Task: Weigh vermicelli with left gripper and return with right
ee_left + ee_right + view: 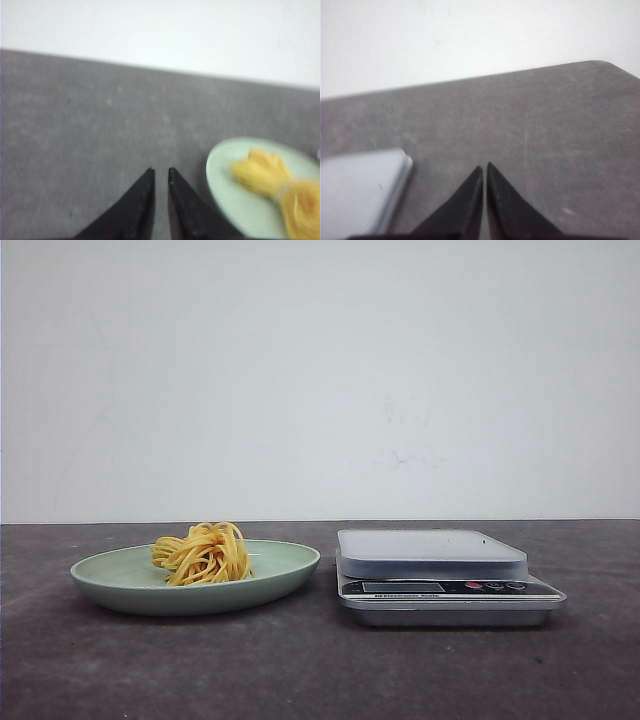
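Observation:
I expect the vermicelli (204, 556) to leave the plate as one bundle when I lift it, since a pale band (283, 190) holds the yellow vermicelli pieces tight at their middle.
The vermicelli (203, 553) is a nest of yellow-orange strands lying on the pale green plate (110, 575) at the table's left. It also shows in the left wrist view (280, 187), on the plate (225, 170). My left gripper (161, 171) hovers over bare table beside the plate's rim, its black fingers almost together with only a narrow slit and nothing between them. My right gripper (484, 166) is shut and empty over bare table, beside the scale's platform (355, 190). Neither gripper shows in the front view.
A silver digital kitchen scale (440, 575) stands to the right of the plate, its platform bare. The dark grey table (320, 670) ends at a white wall behind. The table's far corner (605, 62) shows in the right wrist view.

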